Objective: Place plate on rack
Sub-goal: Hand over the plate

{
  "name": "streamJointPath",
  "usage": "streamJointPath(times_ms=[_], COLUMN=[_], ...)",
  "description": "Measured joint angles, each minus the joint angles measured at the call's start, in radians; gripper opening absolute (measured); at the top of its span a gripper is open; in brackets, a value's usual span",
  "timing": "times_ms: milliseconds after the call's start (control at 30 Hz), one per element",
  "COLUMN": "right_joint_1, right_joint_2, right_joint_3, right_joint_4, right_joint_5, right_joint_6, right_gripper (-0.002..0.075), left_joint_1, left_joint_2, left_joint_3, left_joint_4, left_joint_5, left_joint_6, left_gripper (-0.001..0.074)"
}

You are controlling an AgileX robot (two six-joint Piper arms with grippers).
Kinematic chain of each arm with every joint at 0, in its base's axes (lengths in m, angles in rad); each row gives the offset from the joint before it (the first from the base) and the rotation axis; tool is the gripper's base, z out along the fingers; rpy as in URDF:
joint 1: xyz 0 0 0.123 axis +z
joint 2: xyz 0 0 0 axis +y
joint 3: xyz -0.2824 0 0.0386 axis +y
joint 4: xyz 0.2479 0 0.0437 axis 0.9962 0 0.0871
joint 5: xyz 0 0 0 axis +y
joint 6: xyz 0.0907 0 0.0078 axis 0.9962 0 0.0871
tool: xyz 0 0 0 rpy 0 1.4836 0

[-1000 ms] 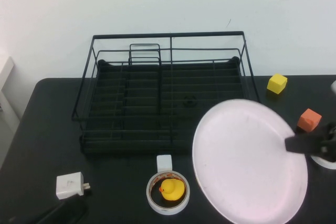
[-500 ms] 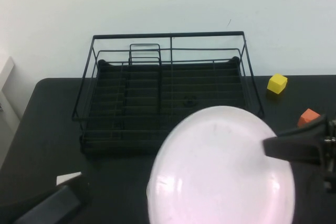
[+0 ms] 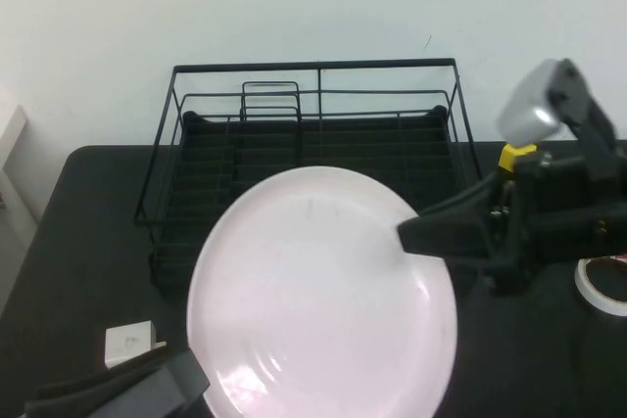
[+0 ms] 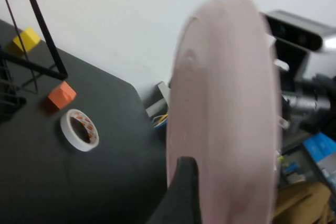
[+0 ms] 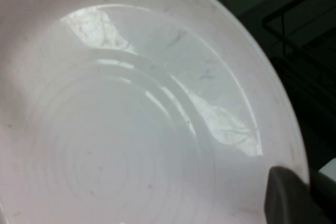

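The plate is in my right gripper, but the rack's wire divider is on my left gripper's side, so next my left gripper grasps the plate's lower edge.
The pale pink plate is held in the air, tilted, in front of the black wire rack and covering its front rail. My right gripper is shut on the plate's right rim; one of its fingers lies on the plate in the right wrist view. My left gripper is at the plate's lower left edge, open. In the left wrist view the plate stands edge-on between its jaws, with one finger against the plate's face.
A white charger lies at the front left. A white tape roll lies at the right edge, also in the left wrist view. An orange cube and a yellow cube sit beside the rack's right end.
My right gripper has carried the plate up and to the left, over the rack's front. My left gripper has come in to the plate's lower left edge. The duck and its tape ring are now hidden.
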Motion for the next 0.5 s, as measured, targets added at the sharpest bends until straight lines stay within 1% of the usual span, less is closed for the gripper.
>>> streamJointPath(times_ms=[133,367,433,500], right_joint_1=[0.034,0.116,0.12,0.12], right_joint_2=[0.052,0.073,0.075,0.075], right_joint_3=[-0.037,-0.079,-0.084,-0.084], right_joint_4=[0.0,0.005,0.017,0.026], right_joint_5=[-0.008,-0.049,-0.054,-0.055], right_joint_6=[0.01,0.01,0.01,0.008], right_gripper=[0.0009,0.0009,0.0009,0.0009], left_joint_1=[0.0,0.0,0.0,0.0], left_joint_2=[0.0,0.026,0.038,0.045], left_joint_3=[0.0,0.0,0.0,0.0], left_joint_4=[0.0,0.0,0.0,0.0], left_joint_5=[-0.008,-0.033,-0.035,-0.044], left_joint_6=[0.055,0.12,0.124,0.13], left_gripper=[0.063,0.062,0.0575,0.0497])
